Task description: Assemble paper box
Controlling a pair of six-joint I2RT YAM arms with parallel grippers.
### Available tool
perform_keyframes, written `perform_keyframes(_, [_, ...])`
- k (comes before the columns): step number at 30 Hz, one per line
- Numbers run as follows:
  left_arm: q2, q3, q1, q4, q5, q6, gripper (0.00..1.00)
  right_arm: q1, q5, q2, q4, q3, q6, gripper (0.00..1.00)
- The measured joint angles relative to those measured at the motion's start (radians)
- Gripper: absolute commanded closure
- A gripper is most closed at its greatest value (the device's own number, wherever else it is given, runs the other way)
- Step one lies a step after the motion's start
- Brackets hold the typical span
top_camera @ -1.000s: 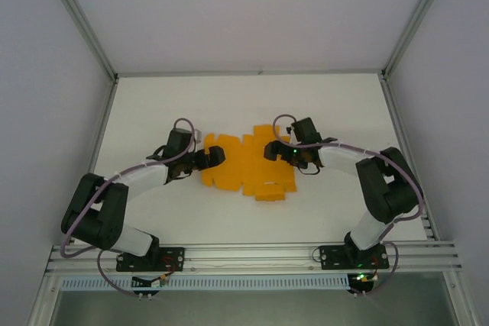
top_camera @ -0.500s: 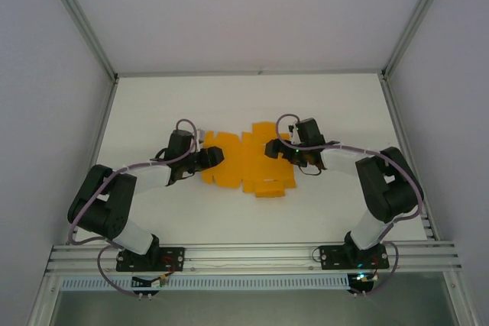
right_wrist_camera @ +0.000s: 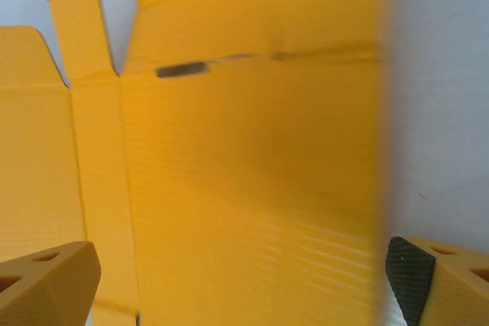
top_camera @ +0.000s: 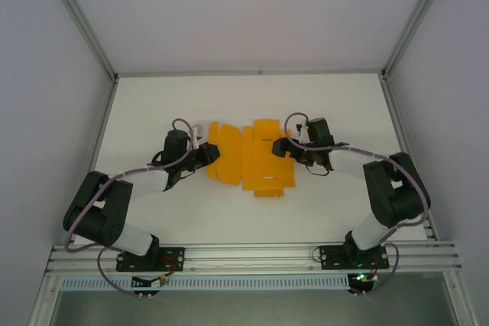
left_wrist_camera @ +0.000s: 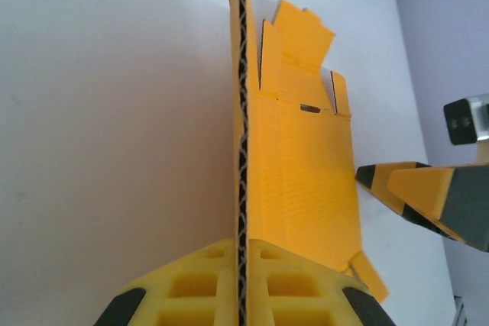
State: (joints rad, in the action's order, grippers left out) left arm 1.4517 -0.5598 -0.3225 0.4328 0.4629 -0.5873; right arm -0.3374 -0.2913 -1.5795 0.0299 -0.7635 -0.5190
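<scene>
My left gripper is about to lift the paper box (top_camera: 270, 164), and it will stay spread out like one board because its panels lie flat along shallow creases (top_camera: 253, 155).
The paper box (top_camera: 248, 159) is a flat orange-yellow cut-out sheet with flaps, lying mid-table. My left gripper (top_camera: 208, 154) is at its left edge. In the left wrist view that gripper (left_wrist_camera: 243, 253) is shut on the sheet's corrugated edge, which runs straight up between the yellow fingers (left_wrist_camera: 191, 284), with the paper box (left_wrist_camera: 306, 173) spreading away to the right. My right gripper (top_camera: 281, 146) is at the sheet's right side. In the right wrist view it (right_wrist_camera: 243, 269) stands open, its fingertips (right_wrist_camera: 46, 280) wide apart over a broad panel of the paper box (right_wrist_camera: 244, 173).
The white table (top_camera: 153, 112) is ringed by white walls and an aluminium frame, with a rail (top_camera: 252, 253) along the near edge where both arm bases are bolted. In the left wrist view the right gripper's fingers (left_wrist_camera: 428, 192) reach in over the sheet's far side.
My left gripper has closed onto the sheet's left edge. The sheet has shifted slightly away from the arms, and the right gripper has moved a little to the right, staying open.
</scene>
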Motion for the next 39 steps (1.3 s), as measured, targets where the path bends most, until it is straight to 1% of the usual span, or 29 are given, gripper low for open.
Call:
perform_keyframes(3, [-0.088, -0.035, 0.007, -0.039, 0.016, 0.000, 1.00, 0.034, -0.010, 0.113, -0.053, 0.003, 0.013, 0.04])
perform_keyframes(5, [-0.150, -0.069, 0.010, -0.071, 0.020, 0.000, 1.00, 0.063, -0.040, 0.199, -0.065, 0.003, 0.018, 0.05])
perform_keyframes(9, [-0.283, -0.116, 0.017, -0.104, 0.035, -0.001, 1.00, 0.137, -0.151, 0.342, -0.069, 0.008, 0.033, 0.05])
perform_keyframes(12, [-0.371, -0.116, 0.020, -0.106, 0.068, -0.018, 1.00, 0.171, -0.233, 0.405, -0.069, 0.016, 0.047, 0.06])
perform_keyframes(14, [-0.414, -0.116, 0.020, -0.106, 0.088, -0.029, 1.00, 0.179, -0.280, 0.421, -0.070, 0.016, 0.054, 0.10])
perform_keyframes(18, [-0.488, -0.116, 0.021, -0.105, 0.127, -0.050, 1.00, 0.196, -0.391, 0.426, -0.062, 0.017, 0.050, 0.31])
perform_keyframes(21, [-0.526, -0.116, 0.021, -0.111, 0.136, -0.052, 1.00, 0.208, -0.482, 0.420, -0.031, 0.017, 0.035, 0.38])
perform_keyframes(23, [-0.546, -0.116, 0.021, -0.124, 0.134, -0.048, 1.00, 0.208, -0.529, 0.408, -0.007, 0.017, 0.029, 0.52])
perform_keyframes(28, [-0.558, -0.116, 0.024, -0.139, 0.128, -0.046, 1.00, 0.208, -0.616, 0.390, 0.043, 0.018, 0.029, 0.75])
perform_keyframes(31, [-0.555, -0.116, 0.027, -0.143, 0.122, -0.046, 1.00, 0.208, -0.655, 0.390, 0.087, 0.021, 0.028, 0.86])
perform_keyframes(33, [-0.555, -0.114, 0.027, -0.144, 0.119, -0.046, 1.00, 0.208, -0.673, 0.391, 0.105, 0.022, 0.031, 0.97])
perform_keyframes(34, [-0.555, -0.114, 0.029, -0.146, 0.112, -0.045, 0.98, 0.208, -0.679, 0.393, 0.109, 0.023, 0.035, 1.00])
perform_keyframes(35, [-0.554, -0.114, 0.030, -0.153, 0.104, -0.045, 0.80, 0.208, -0.685, 0.394, 0.108, 0.023, 0.039, 1.00])
perform_keyframes(36, [-0.555, -0.114, 0.030, -0.165, 0.095, -0.039, 0.59, 0.208, -0.687, 0.395, 0.107, 0.023, 0.050, 1.00])
perform_keyframes(38, [-0.555, -0.114, 0.030, -0.204, 0.059, -0.026, 0.22, 0.208, -0.688, 0.397, 0.086, 0.022, 0.071, 1.00])
perform_keyframes(39, [-0.554, -0.114, 0.030, -0.231, 0.037, -0.021, 0.08, 0.208, -0.687, 0.397, 0.069, 0.022, 0.084, 1.00])
